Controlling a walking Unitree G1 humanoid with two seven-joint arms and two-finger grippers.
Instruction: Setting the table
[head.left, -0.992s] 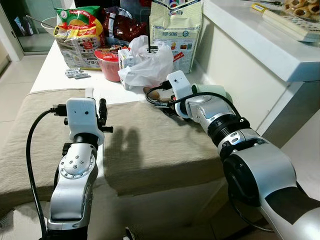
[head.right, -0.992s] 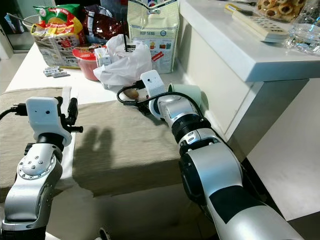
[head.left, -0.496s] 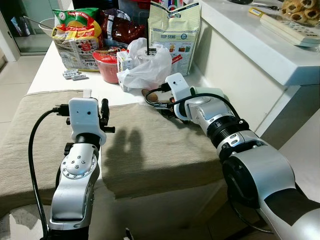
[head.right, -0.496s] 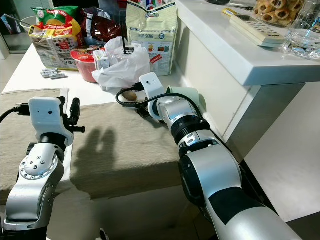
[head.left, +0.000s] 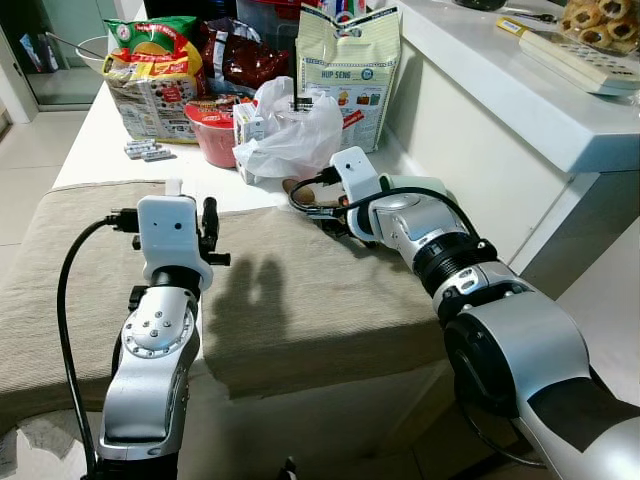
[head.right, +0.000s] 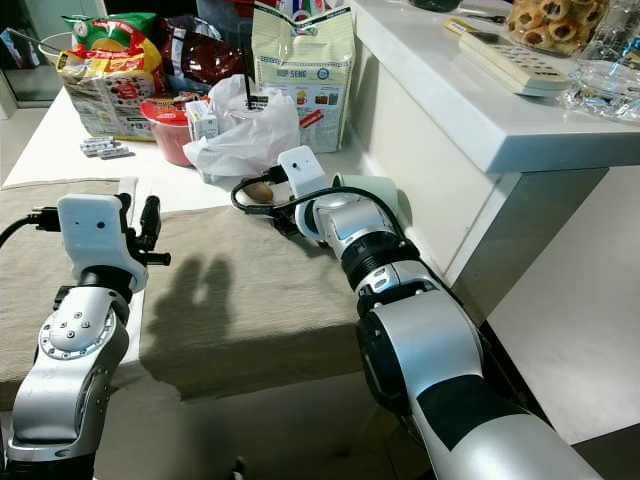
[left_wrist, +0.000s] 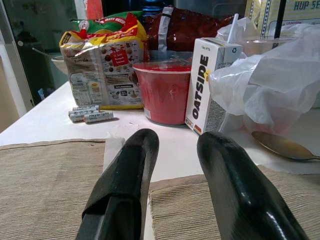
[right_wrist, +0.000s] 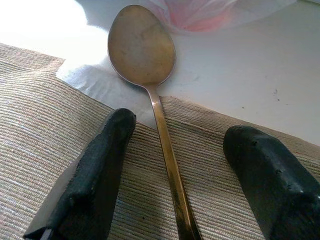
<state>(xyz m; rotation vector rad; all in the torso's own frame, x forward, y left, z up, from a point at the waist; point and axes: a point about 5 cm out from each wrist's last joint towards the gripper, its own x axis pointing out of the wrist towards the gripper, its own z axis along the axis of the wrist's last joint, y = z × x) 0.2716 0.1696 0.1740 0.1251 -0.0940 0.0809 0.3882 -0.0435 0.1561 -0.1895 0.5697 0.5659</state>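
The spoon will come loose when the robot moves it and the tape will stay stuck, because the spoon's neck (right_wrist: 152, 91) crosses over the clear tape (right_wrist: 102, 94) at the placemat's edge.
A brass-coloured spoon (right_wrist: 141, 47) lies with its bowl on the white tabletop and its handle running back onto a beige woven placemat (head.left: 300, 290). My right gripper (right_wrist: 182, 130) is low over the mat's far edge and open, one black finger on each side of the handle, neither touching it. The spoon (head.right: 258, 191) is also in the right eye view, just beyond that gripper (head.left: 325, 207). My left gripper (left_wrist: 179, 142) is open and empty, raised over the gap between this mat and a second mat (head.left: 60, 250) to the left.
Beyond the mats stand a red bowl (head.left: 215, 135), an Oatside carton (left_wrist: 207, 85), a white plastic bag (head.left: 295, 130), snack bags and loose batteries (head.left: 148, 150). A pale green cup (head.right: 370, 190) lies beside my right wrist. A white counter (head.left: 520, 90) walls the right side.
The view has shifted slightly. Both arms stay in about the same place, and the spoon has not moved.
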